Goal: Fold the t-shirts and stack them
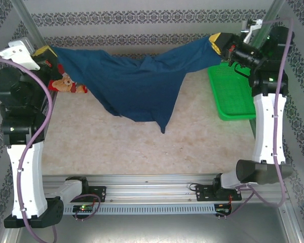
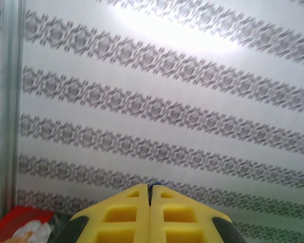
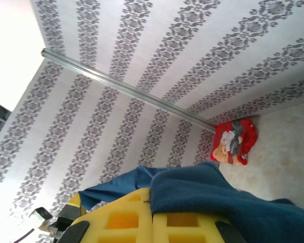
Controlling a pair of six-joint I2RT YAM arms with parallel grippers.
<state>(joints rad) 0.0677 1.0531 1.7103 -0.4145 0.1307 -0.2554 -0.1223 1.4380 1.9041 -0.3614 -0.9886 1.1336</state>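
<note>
The navy blue t-shirt droops to a crooked point (image 1: 162,127). I should therefore put the t-shirt down and shift my right gripper from its end to its lower edge (image 1: 137,118).
The navy blue t-shirt (image 1: 137,83) hangs stretched in the air between my two grippers, its middle sagging to a point above the table. My left gripper (image 1: 44,51) is shut on its left end at the far left. In the left wrist view the yellow fingers (image 2: 131,212) are pressed together, with a sliver of blue at the tips. At the far right, my right gripper (image 1: 219,41) is shut on the other end, and navy cloth (image 3: 228,200) drapes over its fingers (image 3: 121,217). The red t-shirt (image 1: 66,85) with the teddy-bear print lies crumpled at the table's far left.
A green mesh basket (image 1: 233,96) sits on the right side of the table, under the right arm. Patterned walls enclose the back and sides. The red shirt also appears in the corner by the wall (image 3: 235,142) and low beside the left fingers (image 2: 20,225).
</note>
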